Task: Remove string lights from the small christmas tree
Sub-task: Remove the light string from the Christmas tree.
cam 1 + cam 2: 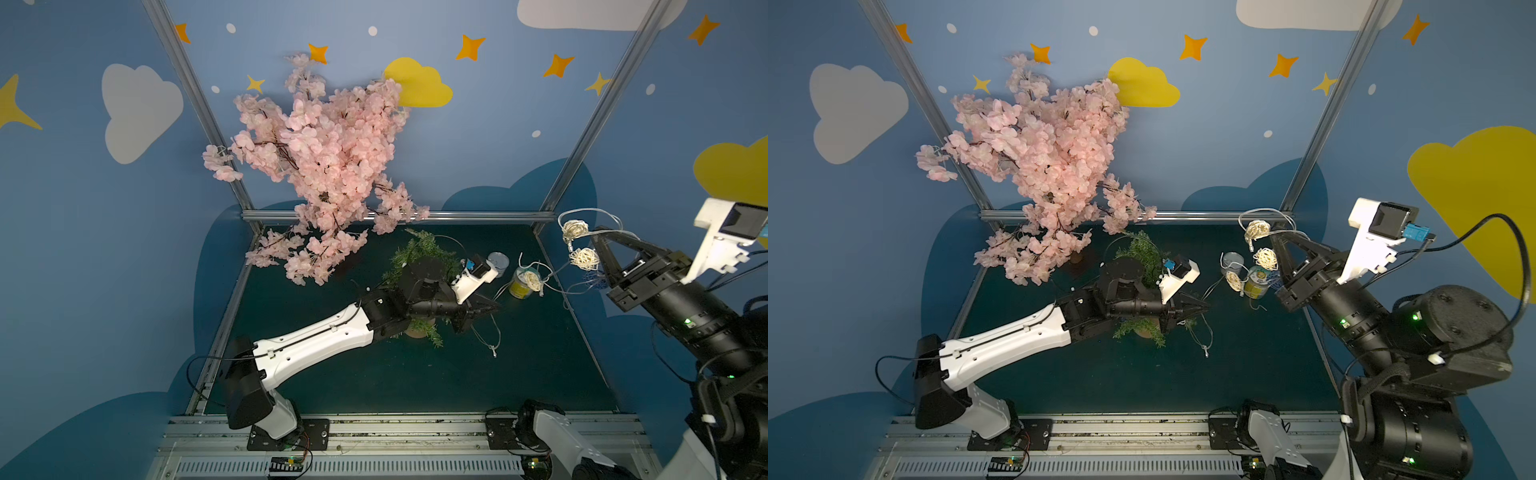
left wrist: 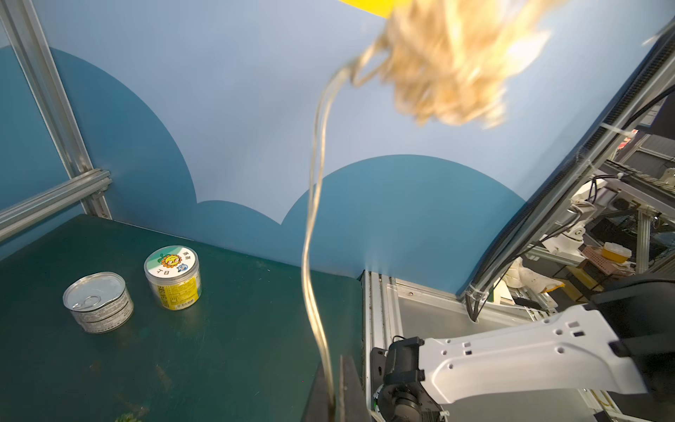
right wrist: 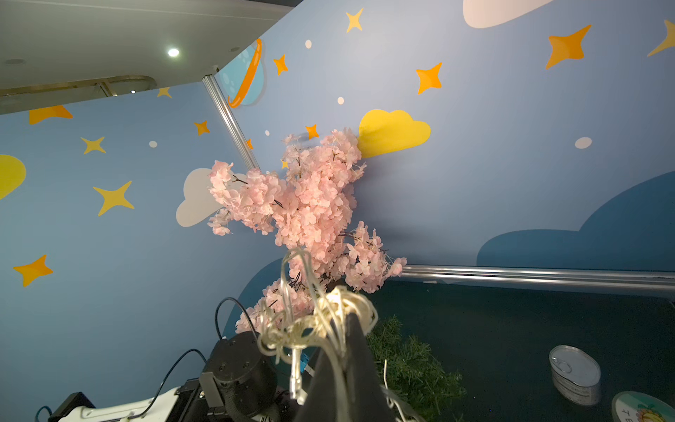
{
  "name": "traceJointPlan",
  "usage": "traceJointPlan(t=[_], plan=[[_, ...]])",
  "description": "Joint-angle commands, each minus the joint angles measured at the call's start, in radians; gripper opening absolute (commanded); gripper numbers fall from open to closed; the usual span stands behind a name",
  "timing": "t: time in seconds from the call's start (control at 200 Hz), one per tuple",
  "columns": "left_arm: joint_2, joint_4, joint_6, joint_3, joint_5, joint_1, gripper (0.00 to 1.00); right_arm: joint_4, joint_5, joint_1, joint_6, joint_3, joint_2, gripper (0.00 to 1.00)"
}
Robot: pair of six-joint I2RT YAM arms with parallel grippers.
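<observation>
My left gripper is shut on the string lights' wire (image 1: 504,290), so my right gripper should keep bringing the cream balls toward the small christmas tree (image 1: 417,248) and let them go.
The small christmas tree (image 1: 420,251) stands mid-table in its tan pot (image 1: 417,331), largely covered by my left arm. The string lights run from it to the right. My left gripper (image 1: 493,308) (image 2: 334,371), just right of the tree, is shut on their thin wire (image 2: 310,234), and a loose end (image 1: 493,348) droops to the table. My right gripper (image 1: 598,233) (image 3: 343,329) is raised at the far right, shut on a tangle of wire with cream balls (image 1: 575,227) (image 1: 1265,257). A cream ball (image 1: 595,282) hangs below it.
A silver tin (image 1: 498,263) (image 2: 98,301) and a yellow-labelled jar (image 1: 520,286) (image 2: 173,277) stand right of the small tree, under the hanging lights. The big pink blossom tree (image 1: 324,166) fills the back left. Aluminium frame rails (image 1: 457,216) edge the green table (image 1: 415,382).
</observation>
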Motion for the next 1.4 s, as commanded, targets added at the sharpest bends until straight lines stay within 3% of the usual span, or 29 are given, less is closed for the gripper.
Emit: traceJointPlan(t=[0.0, 0.22, 0.531, 0.681, 0.861, 1.212, 1.302, 1.392], plan=[[-0.061, -0.049, 0.028, -0.011, -0.036, -0.001, 0.04, 0.017, -0.054, -0.002, 0.034, -0.039, -0.017, 0.00], [-0.188, -0.190, 0.073, -0.040, -0.113, -0.020, 0.04, 0.046, -0.128, -0.005, 0.081, -0.104, -0.066, 0.00], [-0.353, -0.423, 0.178, -0.019, -0.447, -0.140, 0.04, 0.181, -0.227, -0.011, 0.194, -0.343, -0.185, 0.00], [-0.420, -0.469, 0.185, -0.016, -0.543, -0.183, 0.04, 0.225, -0.262, -0.015, 0.223, -0.403, -0.212, 0.00], [-0.437, -0.489, 0.203, 0.033, -0.568, -0.214, 0.04, 0.246, -0.288, -0.016, 0.231, -0.449, -0.215, 0.00], [-0.367, -0.477, 0.216, 0.174, -0.469, -0.260, 0.04, 0.215, -0.270, 0.003, 0.135, -0.587, -0.184, 0.00], [-0.366, -0.472, 0.216, 0.185, -0.463, -0.263, 0.04, 0.213, -0.231, 0.056, 0.110, -0.634, -0.176, 0.00], [-0.383, -0.471, 0.216, 0.182, -0.473, -0.264, 0.04, 0.190, -0.146, 0.175, 0.066, -0.665, -0.155, 0.00]])
